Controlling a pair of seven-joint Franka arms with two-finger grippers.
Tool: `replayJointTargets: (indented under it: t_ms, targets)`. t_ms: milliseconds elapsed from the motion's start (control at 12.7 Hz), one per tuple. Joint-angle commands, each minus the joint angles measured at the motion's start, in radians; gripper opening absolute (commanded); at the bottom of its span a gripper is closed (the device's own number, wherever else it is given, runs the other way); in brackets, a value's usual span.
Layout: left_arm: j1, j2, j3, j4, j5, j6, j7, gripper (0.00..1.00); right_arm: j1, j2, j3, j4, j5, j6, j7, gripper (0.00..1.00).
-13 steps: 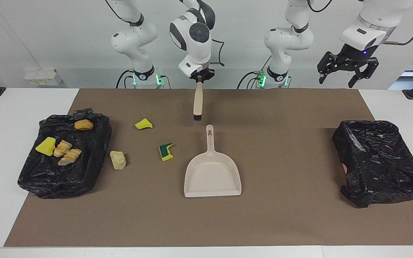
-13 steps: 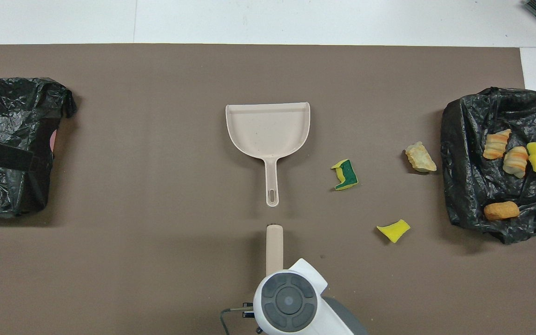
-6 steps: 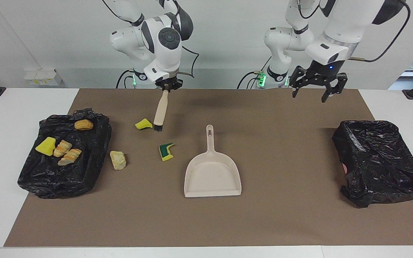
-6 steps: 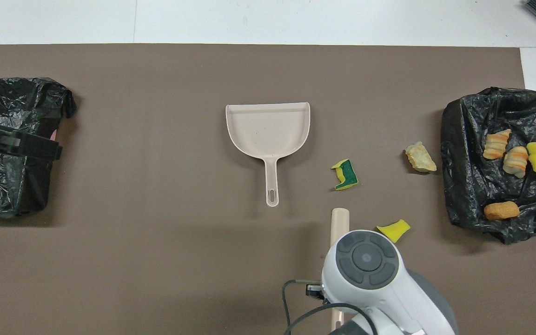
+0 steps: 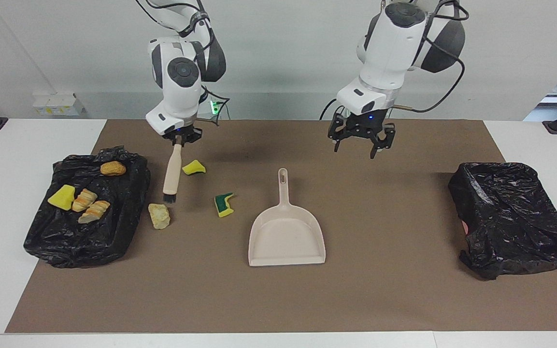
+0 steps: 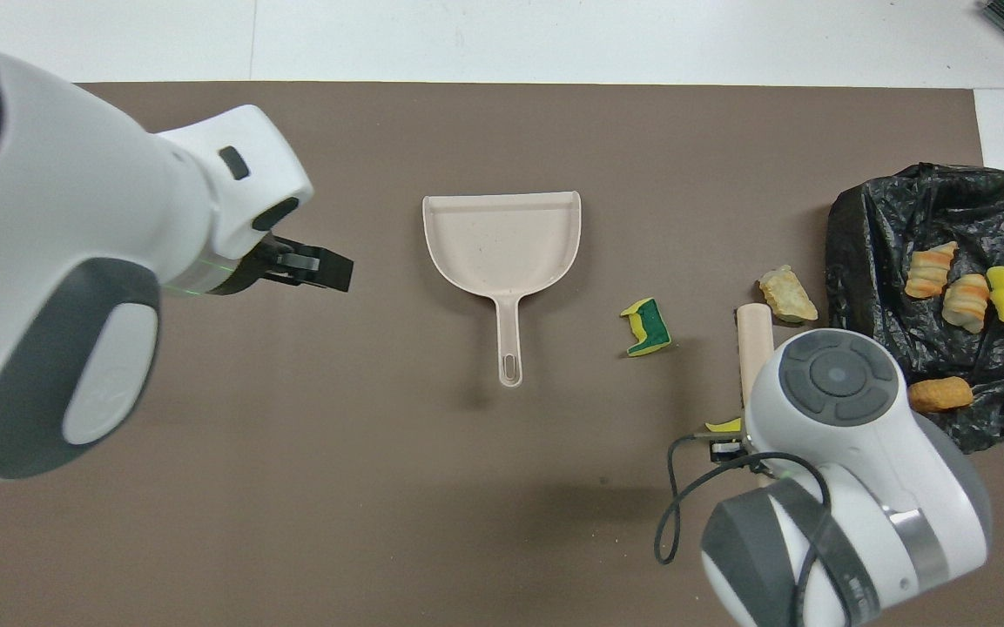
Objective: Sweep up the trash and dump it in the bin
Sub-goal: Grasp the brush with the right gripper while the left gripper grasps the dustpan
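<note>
My left gripper should keep moving, open, to the dustpan's handle (image 5: 283, 194) until its fingers are on both sides of the grip (image 6: 509, 353). The handle points toward my arms, and the mat around it is clear.
My right gripper (image 5: 179, 137) is shut on the handle of the beige brush (image 5: 172, 169), which hangs bristles down close to a pale bread chunk (image 5: 159, 215). A yellow sponge piece (image 5: 193, 167) lies beside the handle, and a green-and-yellow sponge (image 5: 223, 204) lies between it and the beige dustpan (image 5: 286, 237). My left gripper (image 5: 359, 143) hangs open and empty over the mat, toward the left arm's end from the dustpan's handle. The bin (image 5: 512, 217), wrapped in black plastic, stands at the left arm's end. In the overhead view the brush handle (image 6: 754, 335) shows beside the pale chunk (image 6: 785, 294).
A flat black bag (image 5: 65, 237) at the right arm's end carries an orange bread chunk (image 5: 113, 168), a yellow sponge (image 5: 62, 197) and two striped bread pieces (image 5: 90, 205). The brown mat (image 5: 379, 290) covers the table. The left arm hides the bin in the overhead view.
The right gripper carried the brush toward the right arm's end, past the yellow sponge, down to the pale chunk. The left gripper swung from the bin's end toward the middle and came lower.
</note>
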Motion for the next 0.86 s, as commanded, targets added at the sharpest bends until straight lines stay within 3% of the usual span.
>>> replayJointTargets:
  t_ms: [0, 314, 472, 629, 786]
  targets:
    - [-0.067, 0.050, 0.018, -0.025, 0.008, 0.086, -0.088, 1.00, -0.068, 0.084, 0.014, 0.013, -0.147, 0.110, -0.056, 0.00]
    - [-0.150, 0.168, 0.018, -0.022, 0.017, 0.212, -0.228, 1.00, -0.117, 0.179, 0.013, 0.018, -0.272, 0.231, -0.068, 0.00]
    - [-0.179, 0.211, 0.018, -0.029, 0.019, 0.267, -0.285, 1.00, -0.104, 0.182, 0.017, 0.013, -0.263, 0.229, -0.080, 0.00]
    - [-0.189, 0.231, 0.018, -0.040, 0.019, 0.296, -0.317, 1.00, -0.099, 0.176, 0.023, 0.003, -0.202, 0.225, -0.152, 0.00]
    - [-0.193, 0.233, 0.016, -0.074, 0.017, 0.330, -0.348, 1.00, -0.091, 0.178, 0.023, 0.003, -0.041, 0.224, -0.274, 0.00]
